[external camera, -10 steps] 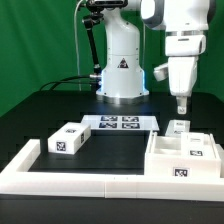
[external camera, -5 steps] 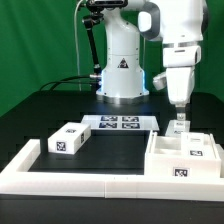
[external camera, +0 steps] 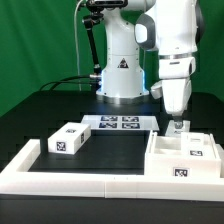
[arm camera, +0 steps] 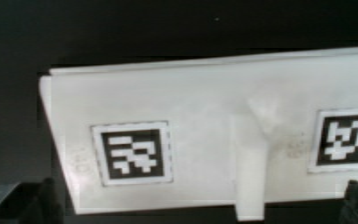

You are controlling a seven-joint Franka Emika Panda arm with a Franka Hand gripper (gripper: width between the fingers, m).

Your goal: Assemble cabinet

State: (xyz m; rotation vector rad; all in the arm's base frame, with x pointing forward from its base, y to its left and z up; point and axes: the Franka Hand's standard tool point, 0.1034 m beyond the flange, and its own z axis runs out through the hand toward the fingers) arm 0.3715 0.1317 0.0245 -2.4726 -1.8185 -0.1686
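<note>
The white piece's outer edges (arm camera: pixel 46 120) have dark background showing along them, so the ridged white piece (arm camera: pixel 202 140) will come up on its own when I grip the ridge and lift.
The white cabinet (external camera: pixel 185 155) stands at the exterior view's right, with marker tags on its front and top. A small white marked block (external camera: pixel 179 128) sits at its back edge. My gripper (external camera: pixel 172 116) hangs just above that back part, touching nothing. In the wrist view the gripper (arm camera: pixel 190 206) is open and empty, its dark fingers (arm camera: pixel 12 203) at the two sides. Between them lies a white face of the small block (arm camera: pixel 176 95) with two square markers and a raised ridge (arm camera: pixel 258 150). A loose white drawer block (external camera: pixel 66 140) lies at the exterior view's left.
The marker board (external camera: pixel 120 123) lies in the middle behind the parts. A low white border frame (external camera: pixel 80 178) runs along the front and left. The robot's base (external camera: pixel 120 70) stands at the back, with a green wall behind it.
My gripper has moved toward the exterior view's left and a little lower, closer to the cabinet's back part. The parts on the table have not moved.
</note>
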